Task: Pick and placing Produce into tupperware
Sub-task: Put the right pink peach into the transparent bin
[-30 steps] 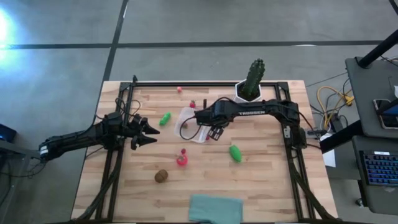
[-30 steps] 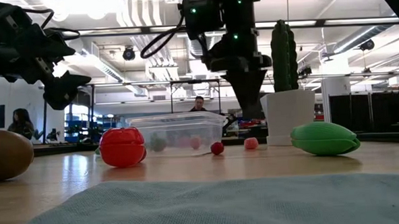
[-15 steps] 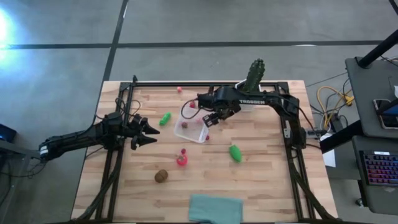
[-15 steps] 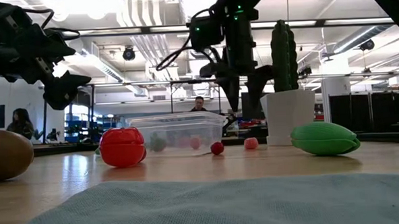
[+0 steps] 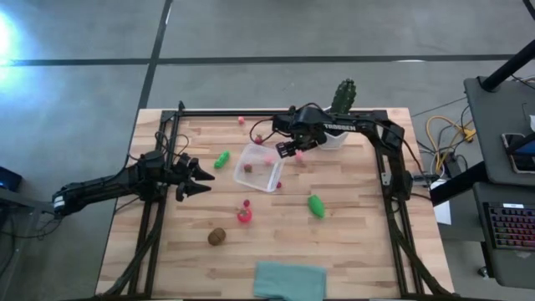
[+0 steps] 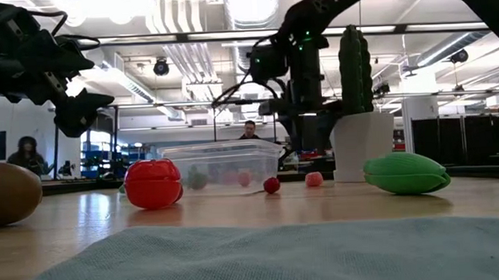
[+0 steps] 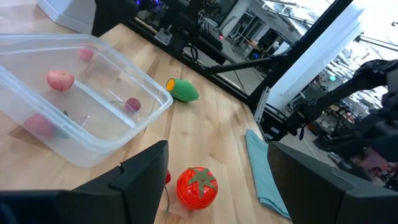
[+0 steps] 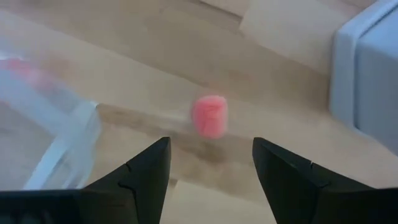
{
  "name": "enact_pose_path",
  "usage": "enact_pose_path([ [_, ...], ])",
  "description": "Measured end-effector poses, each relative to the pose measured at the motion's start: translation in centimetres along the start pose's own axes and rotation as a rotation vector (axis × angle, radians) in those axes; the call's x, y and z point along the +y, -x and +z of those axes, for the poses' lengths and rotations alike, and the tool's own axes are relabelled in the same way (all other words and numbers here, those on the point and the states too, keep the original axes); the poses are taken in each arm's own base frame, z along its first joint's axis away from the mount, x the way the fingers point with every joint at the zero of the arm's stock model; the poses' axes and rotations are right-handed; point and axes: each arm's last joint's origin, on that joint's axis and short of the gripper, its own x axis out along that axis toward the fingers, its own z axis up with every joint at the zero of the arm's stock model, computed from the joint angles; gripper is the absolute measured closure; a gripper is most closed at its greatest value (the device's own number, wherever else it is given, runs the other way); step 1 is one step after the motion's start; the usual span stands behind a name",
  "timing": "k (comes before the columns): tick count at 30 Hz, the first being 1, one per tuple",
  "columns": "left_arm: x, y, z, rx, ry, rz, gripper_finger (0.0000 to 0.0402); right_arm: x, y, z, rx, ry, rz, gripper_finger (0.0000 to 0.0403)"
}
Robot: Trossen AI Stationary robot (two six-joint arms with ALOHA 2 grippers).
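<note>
I should lift and turn my right gripper, because its fingers open toward the tupperware and the white pot [image 6: 355,148]. It needs to line up with the gap between them before it straddles the pink piece [image 6: 314,178].
The clear tupperware [image 5: 257,167] stands mid-table with a few small pink and red pieces [image 7: 60,79] inside. My right gripper [image 8: 210,146] points down, open, above a small pink piece [image 8: 209,116] that lies on the wood by the tupperware's far right corner, touching nothing. It is also in the high view [image 5: 287,150]. Loose produce lies on the table: a green piece [image 5: 221,159], another green piece [image 5: 316,205], a red tomato [image 5: 244,215] and a brown kiwi [image 5: 217,237]. My left gripper [image 5: 199,177] waits open at the left.
A tall green cactus [image 5: 341,102] in a white pot [image 8: 373,93] stands close to my right gripper, at the far edge. A teal cloth [image 5: 289,280] lies at the near edge. Two tiny red pieces [image 5: 241,119] [image 5: 258,138] lie near the far edge.
My right gripper has swung from above the tupperware toward the table's far edge, past the tupperware's far right corner, sinking a little and rolling about its own axis. Its fingers have kept the same gap.
</note>
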Motion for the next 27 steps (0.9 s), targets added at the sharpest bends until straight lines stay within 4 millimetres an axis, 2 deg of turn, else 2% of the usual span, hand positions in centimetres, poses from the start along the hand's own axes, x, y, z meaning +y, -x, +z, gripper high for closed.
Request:
enact_pose_path([
  [5,0.0,0.0,0.0,0.000,0.000,0.001,0.0141,-0.9,-0.8,0.2,0.015,0.028,-0.007,0.0183],
  [9,0.0,0.0,0.0,0.000,0.000,0.000,0.0141,-0.8,-0.6,0.2,0.000,0.031,-0.012,0.0183],
  [20,0.0,0.0,0.0,-0.002,-0.001,-0.001,0.0141,2.9,2.1,-1.6,-0.118,0.080,0.026,0.0183],
  [23,0.0,0.0,0.0,-0.002,-0.001,-0.001,0.0141,3.8,2.5,-2.5,-0.129,0.234,0.024,0.0183],
  [27,0.0,0.0,0.0,-0.001,0.000,0.000,0.0141,4.3,2.9,-4.5,-0.068,0.548,-0.042,0.0183],
])
